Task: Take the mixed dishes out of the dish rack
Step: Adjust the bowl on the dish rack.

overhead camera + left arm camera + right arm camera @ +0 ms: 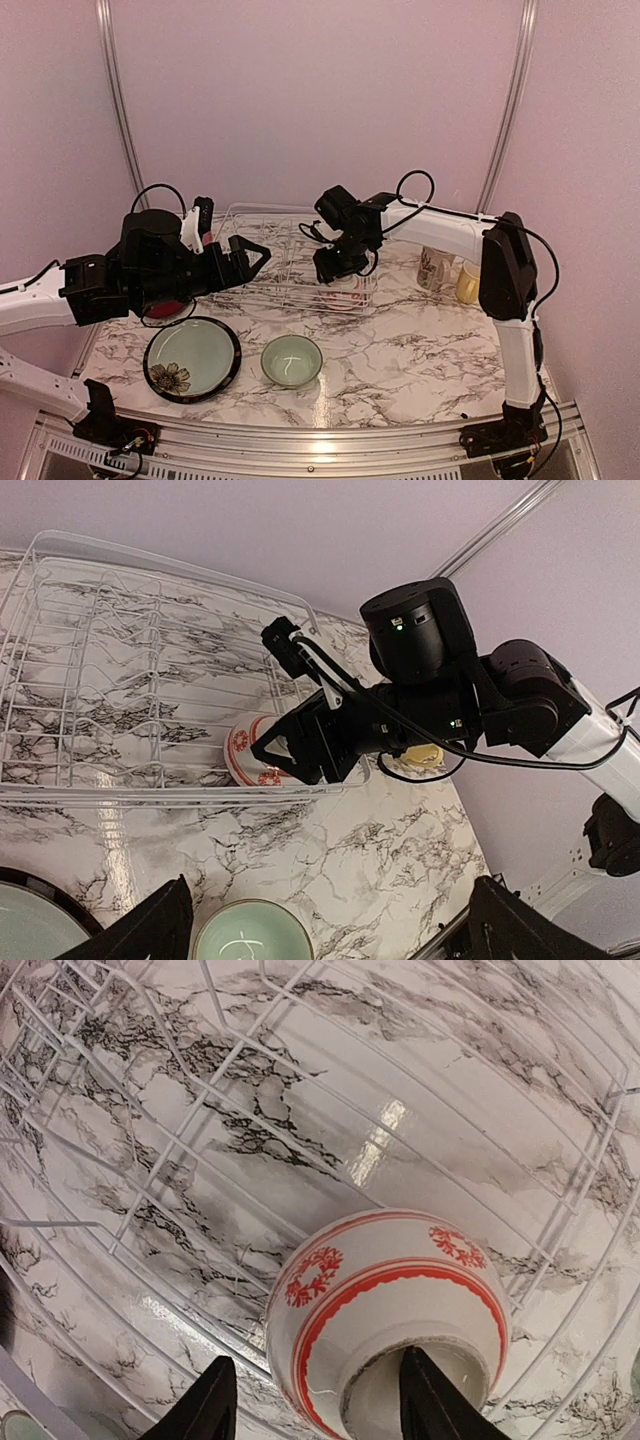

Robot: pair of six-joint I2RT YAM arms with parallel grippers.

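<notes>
My right gripper's fingers straddle just the edge of the bowl's base, so I should open them wide and grip the bowl from its rim to its base.
The white wire dish rack holds only the red-white patterned bowl, upside down in its near right corner. My right gripper hangs over that bowl. In the right wrist view it is open: one fingertip is in the bowl's foot ring and the other is outside the wall, with a gap. My left gripper is open and empty at the rack's left end. In its own view it is spread wide above the table, with the bowl under the right arm.
A black-rimmed pale green flowered plate and a small green bowl sit on the marble table in front of the rack. A dark-red plate shows partly under the left arm. A cream mug and a yellow mug stand right of the rack.
</notes>
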